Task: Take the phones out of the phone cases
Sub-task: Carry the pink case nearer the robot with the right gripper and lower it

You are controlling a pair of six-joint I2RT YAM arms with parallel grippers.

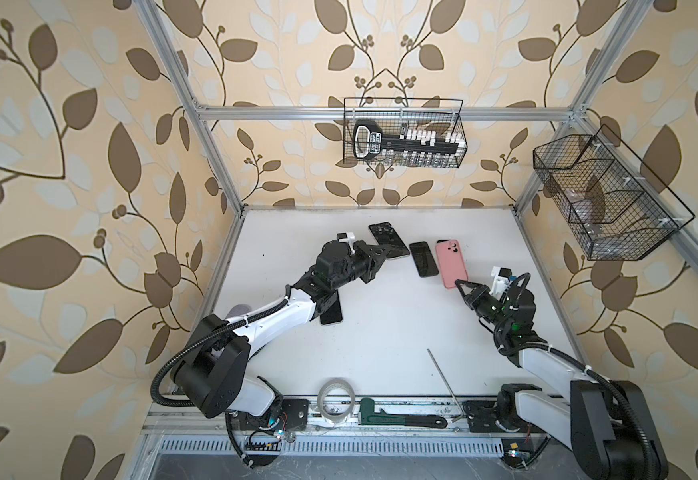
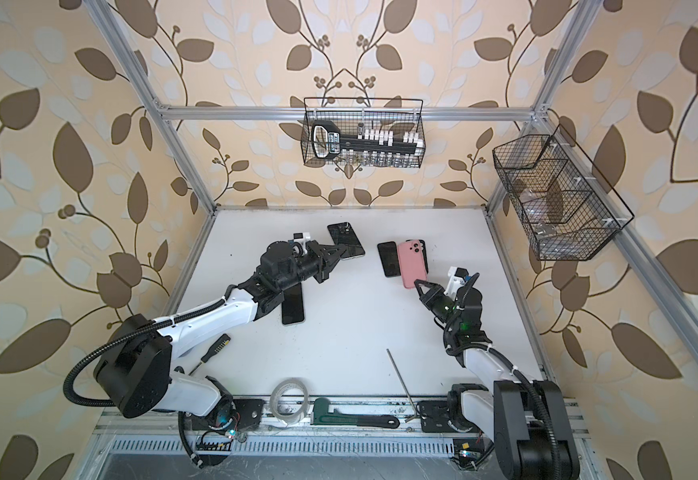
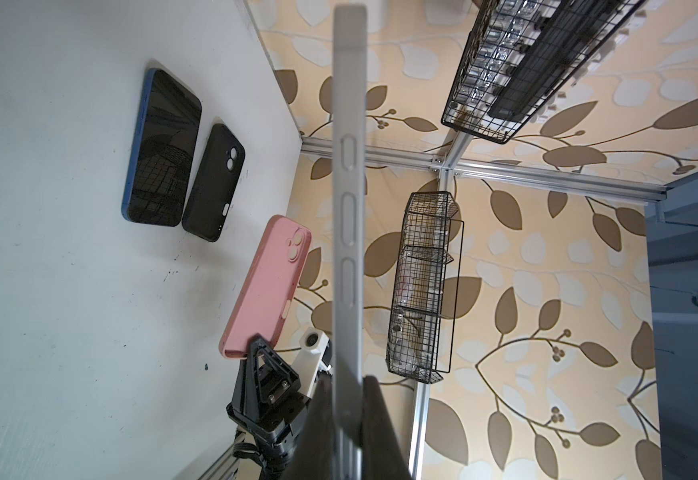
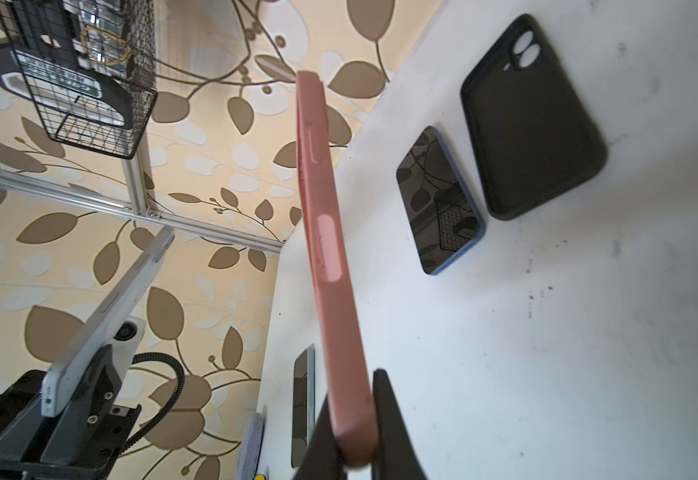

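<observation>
The pink case (image 1: 450, 262) is hanging clear of the silver-edged phone, so the robot's right gripper keeps lowering the case onto the open tabletop (image 1: 450, 305) until it rests there, then lets go.
My left gripper (image 1: 382, 252) is shut on a phone (image 1: 388, 241) with a pale silver edge (image 3: 349, 208) and a dark screen, and holds it above the back of the table. Seen from the left wrist, the jaws pinch its lower end (image 3: 349, 399). To the right, the pink phone case (image 1: 451, 264) hangs lifted, with my right gripper (image 1: 459, 285) shut on its near end (image 4: 351, 388). Phone and case are apart, a gap between them in both top views (image 2: 345, 241) (image 2: 411, 264). I cannot see the case's inside.
A blue-edged phone (image 1: 423, 258) and a black case (image 3: 214, 183) lie beside the pink case. Another dark phone (image 1: 331, 311) lies under my left arm. Tape roll (image 1: 336, 401), wrench (image 1: 401, 417), metal rod (image 1: 445, 382) and screwdriver (image 2: 214, 347) sit near the front. Wire baskets (image 1: 403, 133) (image 1: 605, 195) hang on the walls.
</observation>
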